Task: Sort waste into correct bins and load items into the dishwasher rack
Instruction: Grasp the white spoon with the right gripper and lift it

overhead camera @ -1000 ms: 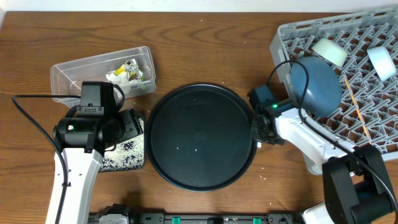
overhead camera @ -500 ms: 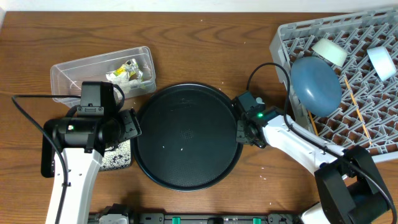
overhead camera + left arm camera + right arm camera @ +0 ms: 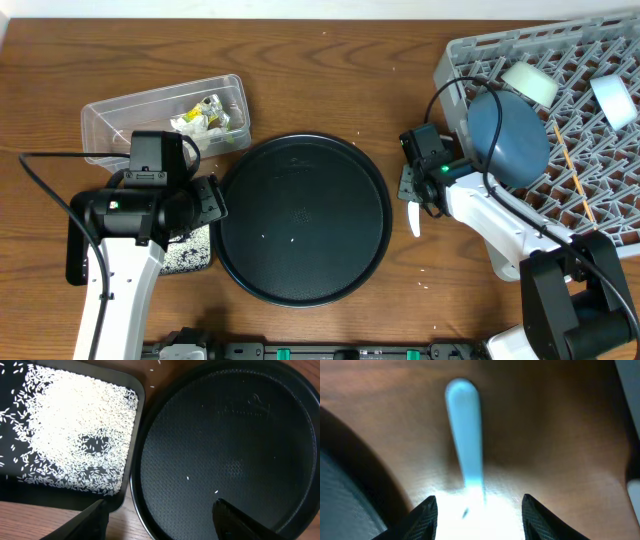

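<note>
The white spoon [image 3: 414, 219] is lying flat under the right gripper's open fingers, so the robot should bring them down around the narrow part of the spoon's handle [image 3: 473, 479] before it closes them.
My left gripper [image 3: 207, 198] [image 3: 160, 522] is open and empty, straddling the left rim of the round black tray [image 3: 300, 220] [image 3: 230, 445]. The flat black tray [image 3: 188, 252] [image 3: 131, 400] holds many white rice grains [image 3: 70, 425] and touches the round tray. A few grains lie on the round tray. The clear tub [image 3: 120, 115] holds the yellow-green wrapper [image 3: 208, 110] and crumpled napkin. My right gripper [image 3: 413, 186] [image 3: 480, 517] is open over the white spoon [image 3: 414, 218] [image 3: 465, 435], which lies on the table. The grey rack [image 3: 600, 215] holds the dark blue bowl [image 3: 507, 135], a white cup [image 3: 530, 82] and chopsticks [image 3: 572, 175].
A second pale, cup-like piece [image 3: 612, 98] sits in the rack's far right. The round tray's edge [image 3: 340, 490] is just left of my right gripper, and the rack's corner [image 3: 455, 60] is just to its right. The left arm's cable loops over the table's left side.
The round black tray slid left against the flat tray while my right gripper pushed on it. My right gripper has since drawn back to the right, over the spoon. The left arm is still.
</note>
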You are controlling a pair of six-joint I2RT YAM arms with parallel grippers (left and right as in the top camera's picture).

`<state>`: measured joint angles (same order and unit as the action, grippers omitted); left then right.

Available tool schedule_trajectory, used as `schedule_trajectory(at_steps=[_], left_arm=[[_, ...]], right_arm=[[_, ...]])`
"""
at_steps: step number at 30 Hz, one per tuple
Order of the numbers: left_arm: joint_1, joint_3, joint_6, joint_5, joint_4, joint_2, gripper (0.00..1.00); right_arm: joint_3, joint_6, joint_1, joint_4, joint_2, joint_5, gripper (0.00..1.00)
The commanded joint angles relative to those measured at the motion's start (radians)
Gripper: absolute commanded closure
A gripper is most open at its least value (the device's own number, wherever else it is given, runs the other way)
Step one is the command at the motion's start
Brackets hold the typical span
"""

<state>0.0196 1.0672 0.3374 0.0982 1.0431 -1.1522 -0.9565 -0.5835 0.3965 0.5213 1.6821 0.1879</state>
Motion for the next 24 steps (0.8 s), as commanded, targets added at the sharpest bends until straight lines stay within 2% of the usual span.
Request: schedule_trajectory(at_steps=[1,15,24], left_arm=[[-0.005,0.017,0.001,-0.002,0.003,-0.004,0.32],[-0.005,0.017,0.001,-0.002,0.004,-0.004,0.32],[-0.005,0.017,0.001,-0.002,0.004,-0.004,0.32]], right_arm=[[-0.012,0.056,-0.003,-0.013,0.005,0.018,0.49],[0.005,0.069,-0.002,-0.021,0.019,0.048,0.50],[0.005,0.069,0.002,-0.045,0.124,0.048,0.48]])
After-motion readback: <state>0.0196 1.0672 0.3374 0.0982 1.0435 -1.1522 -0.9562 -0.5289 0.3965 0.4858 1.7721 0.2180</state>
